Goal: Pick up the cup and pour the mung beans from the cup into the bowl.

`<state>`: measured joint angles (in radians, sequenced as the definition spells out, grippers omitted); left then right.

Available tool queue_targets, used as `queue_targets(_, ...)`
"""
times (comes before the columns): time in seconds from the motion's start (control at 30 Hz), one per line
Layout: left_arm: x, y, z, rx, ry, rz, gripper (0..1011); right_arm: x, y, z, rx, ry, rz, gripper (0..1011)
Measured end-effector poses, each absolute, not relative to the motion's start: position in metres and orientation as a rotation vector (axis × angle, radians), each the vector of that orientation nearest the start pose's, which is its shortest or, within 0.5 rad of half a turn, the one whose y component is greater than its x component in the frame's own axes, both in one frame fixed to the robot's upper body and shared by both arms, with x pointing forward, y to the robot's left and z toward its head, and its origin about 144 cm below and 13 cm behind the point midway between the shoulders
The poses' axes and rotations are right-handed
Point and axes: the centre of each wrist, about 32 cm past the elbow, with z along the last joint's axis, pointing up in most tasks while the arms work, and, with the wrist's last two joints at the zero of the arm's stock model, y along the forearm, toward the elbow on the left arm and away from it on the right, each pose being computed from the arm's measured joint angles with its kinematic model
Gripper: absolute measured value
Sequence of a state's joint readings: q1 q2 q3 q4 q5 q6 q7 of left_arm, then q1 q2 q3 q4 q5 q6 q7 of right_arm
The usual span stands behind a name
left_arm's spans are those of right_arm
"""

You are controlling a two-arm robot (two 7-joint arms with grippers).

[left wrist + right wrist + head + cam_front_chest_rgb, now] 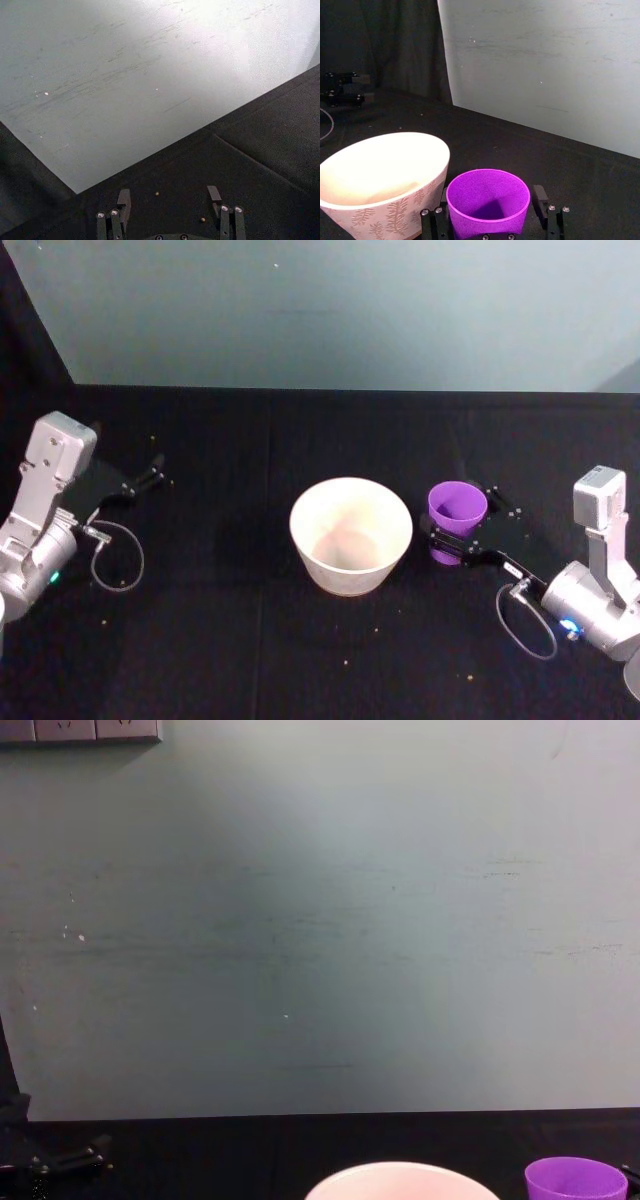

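Note:
I expect hidden mung beans to run into the bowl when I tilt the cup (488,205), because the purple cup's near rim (489,221) blocks the view of its bottom.
The purple cup (457,508) stands upright on the black table just right of the pale bowl (350,535). My right gripper (455,536) is open, with one finger on each side of the cup's lower body. In the right wrist view the cup (487,202) sits between the fingers (543,206), against the left one with a slim gap on the right side only, and the bowl (382,175) is close beside it. The cup's inside looks plain purple and I see no beans in it. The chest view catches the cup's rim (575,1178) and the bowl's rim (400,1180). My left gripper (152,476) rests open at the far left.
A few loose beans (377,631) lie scattered on the black cloth in front of the bowl. A pale grey-green wall panel (330,310) stands behind the table. The left gripper (167,197) hovers over bare cloth with two stray beans.

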<state>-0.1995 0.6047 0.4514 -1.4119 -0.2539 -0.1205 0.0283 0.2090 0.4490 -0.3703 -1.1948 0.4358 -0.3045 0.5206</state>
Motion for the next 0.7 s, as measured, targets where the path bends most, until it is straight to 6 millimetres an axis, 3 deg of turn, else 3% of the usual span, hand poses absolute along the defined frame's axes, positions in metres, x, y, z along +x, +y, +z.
queue_targets(0.17, 0.4886, 0.3097, 1.1398, 0.304, -0.285, 1.248, 1000, 0.4946, -0.3086, 1.0901, -0.055, -0.055, -0.876, 994)
queue_targets(0.3, 0.4886, 0.3097, 1.1398, 0.304, -0.285, 1.248, 1000, 0.4945, -0.3087, 1.0901, -0.055, -0.055, -0.876, 927)
queue_targets(0.43, 0.4886, 0.3097, 1.1398, 0.304, -0.285, 1.248, 1000, 0.4945, -0.3087, 1.0902, -0.054, -0.055, -0.876, 796)
queue_targets(0.7, 0.4886, 0.3097, 1.1398, 0.305, -0.285, 1.248, 1000, 0.4945, -0.3088, 1.0902, -0.054, -0.055, -0.876, 754)
